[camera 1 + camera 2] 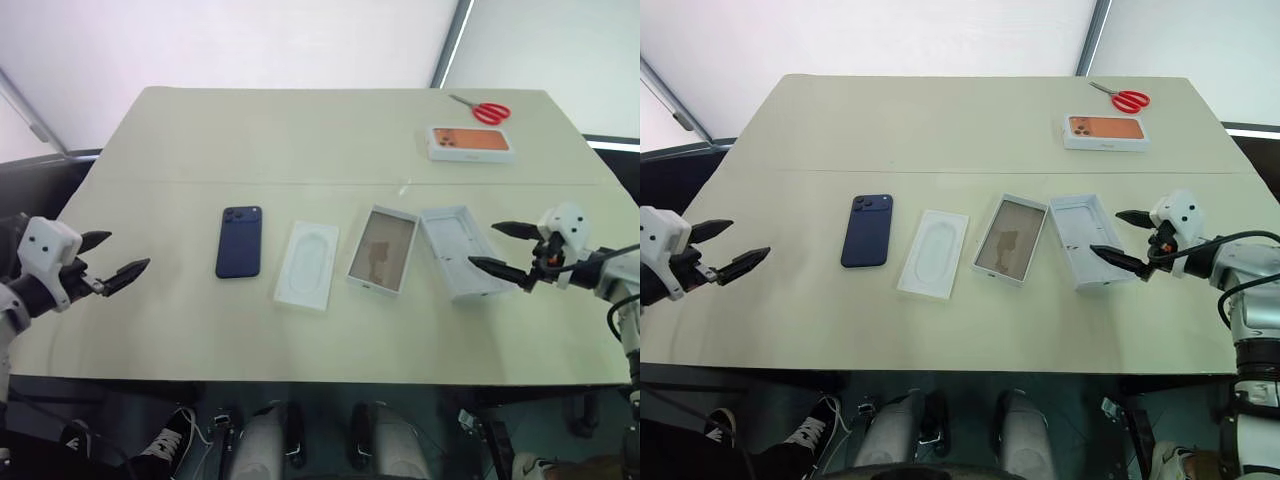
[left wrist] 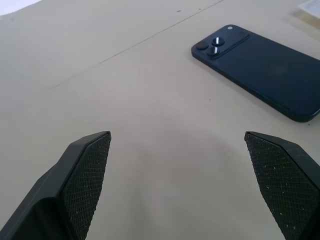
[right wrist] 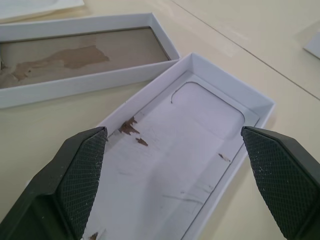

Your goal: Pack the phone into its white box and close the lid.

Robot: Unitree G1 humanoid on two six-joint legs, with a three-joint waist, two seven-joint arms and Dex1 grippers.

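Note:
The white insert is the same in outline as the white box's inside, so it will lie flat over the box's brownish bottom when I lower it in.
The dark navy phone lies camera side up on the table, left of centre. The white box sits open right of centre, its bottom brownish. Just right of it lies the lid, upside down with its white inside showing a few torn brown spots. My right gripper is open at the lid's right edge, with the lid between and beyond its fingers. At the table's left side my left gripper is open, pointing toward the phone a good way off.
A white insert with an oval recess lies between phone and box. At the far right stand a white box with an orange phone picture and red scissors. The beige table has a seam across it.

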